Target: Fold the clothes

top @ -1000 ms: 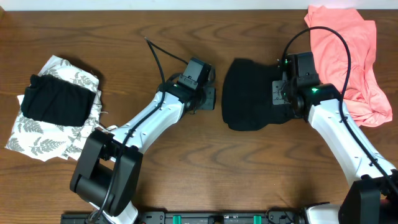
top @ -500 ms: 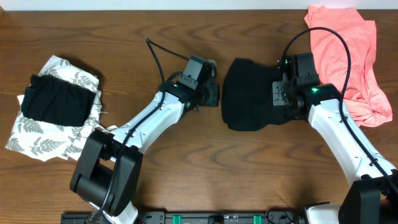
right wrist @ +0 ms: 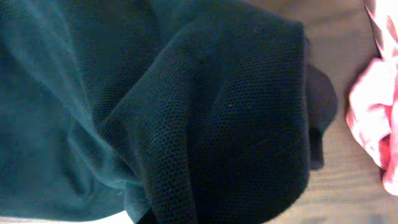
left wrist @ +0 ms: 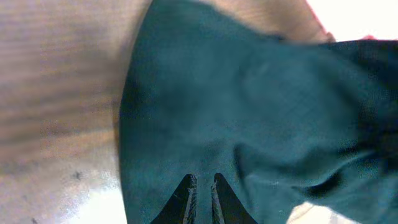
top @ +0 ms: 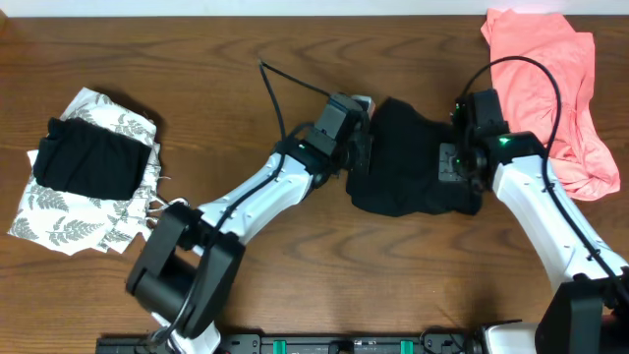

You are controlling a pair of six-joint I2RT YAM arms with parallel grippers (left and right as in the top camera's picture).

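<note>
I should pull the shirt's opposite edge (top: 368,187) away with my left gripper to spread the cloth before folding, as the black shirt lies bunched (top: 427,163) under my right gripper.
The black shirt (top: 403,172) lies bunched and partly folded on the table right of centre. My left gripper (top: 361,152) sits on its left edge. In the left wrist view the fingers (left wrist: 202,185) are nearly together, tips resting on the dark fabric (left wrist: 249,93). My right gripper (top: 456,163) is over the shirt's right part. In the right wrist view a raised fold of the shirt (right wrist: 217,112) fills the picture and hides the fingers, and the cloth hangs as if held.
A salmon-pink garment (top: 550,79) lies loose at the back right, close to the right arm, and shows at the right wrist view's edge (right wrist: 379,124). At the far left a folded black garment (top: 88,162) lies on a white leaf-print one (top: 84,221).
My left gripper has moved right from beside the shirt onto its left edge. The right gripper has shifted a little to the front, and the shirt has been pulled along and changed shape.
</note>
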